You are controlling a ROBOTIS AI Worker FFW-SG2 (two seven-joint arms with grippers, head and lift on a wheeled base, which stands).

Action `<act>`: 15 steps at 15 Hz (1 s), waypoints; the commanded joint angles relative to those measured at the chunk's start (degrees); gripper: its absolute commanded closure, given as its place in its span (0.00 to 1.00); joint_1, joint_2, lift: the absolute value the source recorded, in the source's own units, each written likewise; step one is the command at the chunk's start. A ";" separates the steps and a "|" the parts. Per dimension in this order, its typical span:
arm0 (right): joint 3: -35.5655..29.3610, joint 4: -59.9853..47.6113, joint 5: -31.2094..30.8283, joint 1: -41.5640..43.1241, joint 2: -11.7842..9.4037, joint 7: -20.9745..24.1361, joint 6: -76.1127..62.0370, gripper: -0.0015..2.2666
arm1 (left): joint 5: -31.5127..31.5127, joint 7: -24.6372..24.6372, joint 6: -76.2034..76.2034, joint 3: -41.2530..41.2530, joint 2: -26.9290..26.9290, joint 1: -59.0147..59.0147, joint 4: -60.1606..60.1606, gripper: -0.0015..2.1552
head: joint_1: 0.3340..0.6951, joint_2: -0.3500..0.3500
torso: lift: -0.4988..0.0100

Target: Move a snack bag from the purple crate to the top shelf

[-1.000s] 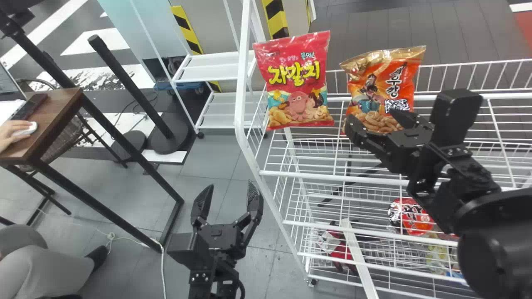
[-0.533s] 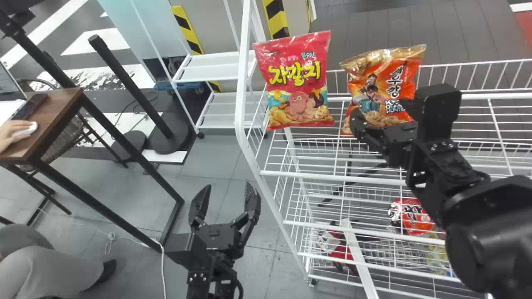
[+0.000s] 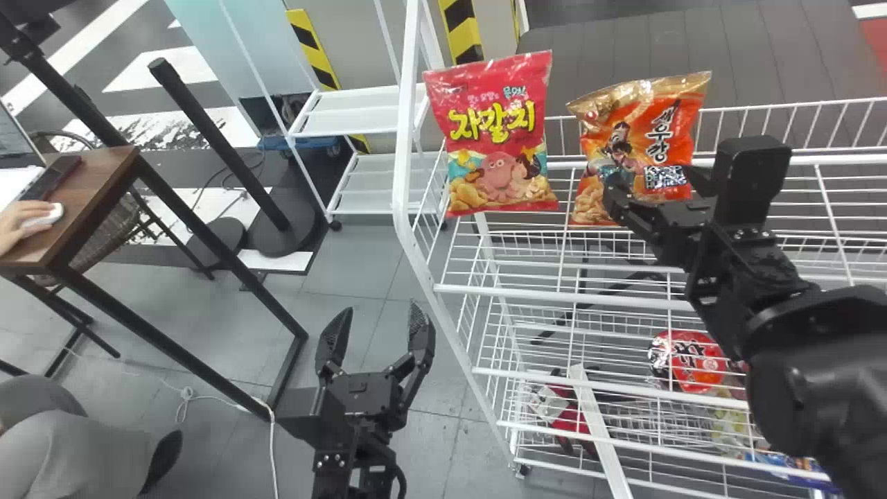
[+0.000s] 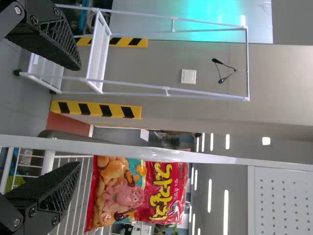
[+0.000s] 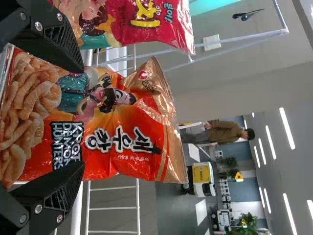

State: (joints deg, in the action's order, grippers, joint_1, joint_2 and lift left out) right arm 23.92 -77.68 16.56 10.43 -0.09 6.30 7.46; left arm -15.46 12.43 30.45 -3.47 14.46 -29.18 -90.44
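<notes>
The orange bag [image 3: 636, 143] should overlap the red bag's front when the robot slides it toward the red bag, because the orange bag's bottom edge [image 3: 590, 220] is nearer the robot.
On the white wire top shelf [image 3: 485, 290] stand a red snack bag [image 3: 495, 138] and, right of it, an orange snack bag [image 3: 641, 145]. My right gripper [image 3: 655, 187] is open in front of the orange bag's lower part. In the right wrist view, the orange bag [image 5: 122, 127] stands upright between the open fingers of my right gripper [image 5: 80, 117], with the red bag [image 5: 146, 22] beside it. My left gripper [image 3: 378, 333] stays open and empty left of the rack; the left wrist view shows the gripper [image 4: 78, 115] and the red bag [image 4: 137, 193].
Lower wire shelves hold a red round package [image 3: 693, 360] and other packs. The rack's white upright post [image 3: 402, 138] stands between my left gripper and the bags. A wooden table [image 3: 90, 201] with a person's hand on a mouse is at the far left.
My right gripper first shifted left, then slightly back right and up, beside the orange bag's lower part. Both bags stay standing. The left arm is almost still.
</notes>
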 commanded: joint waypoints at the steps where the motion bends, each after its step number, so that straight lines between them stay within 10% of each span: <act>1: 0.34 0.07 -0.13 0.03 0.14 1.34 1.47 0.08 | -0.01 -0.04 0.00 -0.05 -0.04 0.00 0.09 0.06 | 1.00 0.99 | 0.98; 15: 3.76 11.24 -1.10 8.03 0.14 2.31 2.70 0.08 | -0.19 0.05 0.88 -0.05 0.13 0.09 0.53 0.06 | 1.00 0.98 | 0.98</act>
State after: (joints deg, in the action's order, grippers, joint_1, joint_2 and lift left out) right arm 27.22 -67.61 15.54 17.54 -0.09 8.61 10.39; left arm -15.55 12.48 31.32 -3.50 14.58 -29.12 -89.93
